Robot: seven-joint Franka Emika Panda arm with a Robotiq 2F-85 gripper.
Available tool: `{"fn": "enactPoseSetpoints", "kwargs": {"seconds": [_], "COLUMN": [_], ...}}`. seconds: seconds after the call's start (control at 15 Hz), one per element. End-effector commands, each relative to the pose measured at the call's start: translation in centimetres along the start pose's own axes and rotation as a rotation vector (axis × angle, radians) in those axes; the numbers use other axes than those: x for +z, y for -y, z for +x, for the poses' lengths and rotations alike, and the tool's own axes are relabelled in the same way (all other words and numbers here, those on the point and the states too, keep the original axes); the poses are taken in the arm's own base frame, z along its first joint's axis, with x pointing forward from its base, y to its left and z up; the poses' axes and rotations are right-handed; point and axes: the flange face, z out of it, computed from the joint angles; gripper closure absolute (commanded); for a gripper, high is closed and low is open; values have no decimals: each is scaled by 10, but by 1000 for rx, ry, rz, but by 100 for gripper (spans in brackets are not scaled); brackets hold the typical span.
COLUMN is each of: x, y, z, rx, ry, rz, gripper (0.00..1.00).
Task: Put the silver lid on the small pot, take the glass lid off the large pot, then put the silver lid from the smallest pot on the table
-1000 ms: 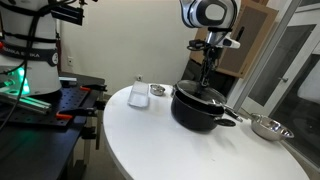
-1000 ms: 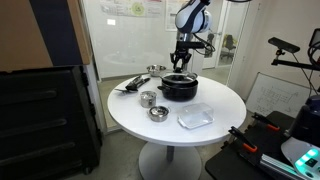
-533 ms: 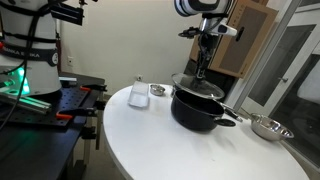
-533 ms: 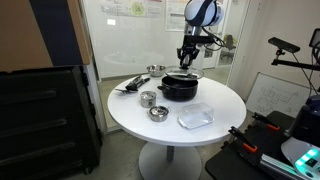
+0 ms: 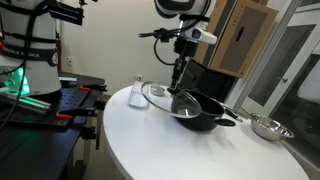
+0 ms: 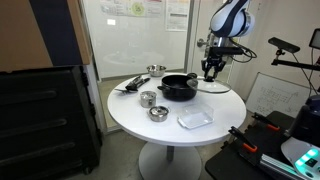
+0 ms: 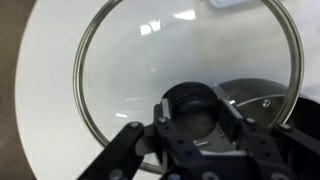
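Note:
I should use my gripper to carry the lid clear to the open tabletop [image 5: 158, 137] before I lower it flat, because the glass lid's rim [image 5: 197, 109] hangs over the large pot's edge.
My gripper [image 5: 178, 78] is shut on the knob of the glass lid [image 5: 163, 98] and holds it tilted in the air beside the large black pot [image 5: 205, 110], which stands open. In an exterior view the gripper [image 6: 212, 68] and lid [image 6: 213, 87] hang over the table, right beside the pot [image 6: 180, 88]. In the wrist view the gripper [image 7: 198, 112] grips the dark knob, the lid's metal rim [image 7: 90, 60] rings the view, and the pot [image 7: 258, 95] lies behind. Two small silver pots [image 6: 148, 98] [image 6: 158, 113] stand in front of the large pot; each carries a silver lid.
The round white table [image 6: 140, 125] also holds a clear plastic box [image 6: 196, 118], dark utensils [image 6: 130, 85], a silver pot at the back [image 6: 155, 70] and a silver bowl [image 5: 267, 127]. Glass walls stand behind.
The gripper has lifted the glass lid off the large pot and carried it sideways, partly out over the white table, with its edge still over the pot. The pot now stands open.

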Motion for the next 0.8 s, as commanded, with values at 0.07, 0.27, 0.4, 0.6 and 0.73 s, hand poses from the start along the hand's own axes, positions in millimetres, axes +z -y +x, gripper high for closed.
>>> {"fn": "enactPoseSetpoints", "kwargs": {"seconds": [0.07, 0.27, 0.4, 0.6, 0.73], "x": [-7, -4, -3, 0, 3], "y": [-57, -82, -91, -99, -99], "z": [-56, -72, -71, -59, -48], "rx": [96, 149, 178, 205, 207], "ry": [-25, -10, -5, -12, -17], "rz": [36, 37, 29, 11, -2], "gripper": [76, 76, 76, 76, 76]}}
